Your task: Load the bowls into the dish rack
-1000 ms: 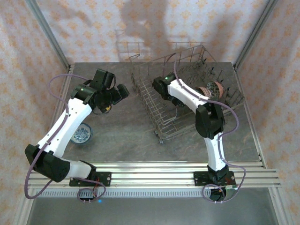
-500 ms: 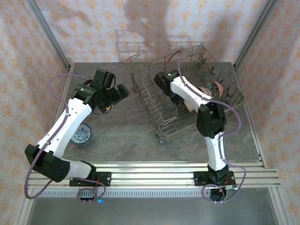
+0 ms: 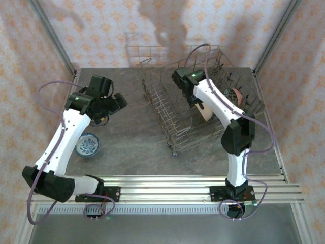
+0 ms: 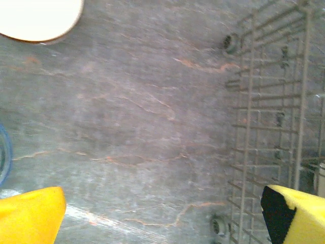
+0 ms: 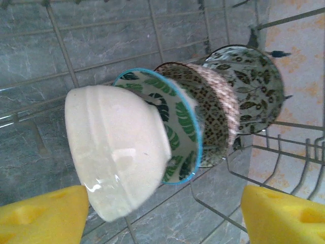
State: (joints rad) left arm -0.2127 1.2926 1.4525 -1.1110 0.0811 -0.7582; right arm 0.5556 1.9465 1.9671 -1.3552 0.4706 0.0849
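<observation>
Open tabletop lies beside the blue-white bowl's rim, so I should keep moving my left gripper there with its fingers apart until they straddle that rim and can close.
Several bowls stand on edge in a row inside the grey wire dish rack: a plain white bowl in front, a green-leaf bowl with a blue rim, a brown patterned bowl and a green floral bowl. My right gripper hangs open just in front of the white bowl, touching nothing. From above, the right gripper is over the dish rack. My left gripper is open above bare table. A white bowl and a blue rim lie near it. A blue-white bowl sits on the table.
The rack stands just right of the left gripper, a caster wheel at its corner. Metal frame posts and patterned walls close in the table. The grey stone tabletop lies between the rack and the left arm.
The right gripper has drawn back and away from the white bowl, which stays leaning in the rack. The left arm has swung a little to the left.
</observation>
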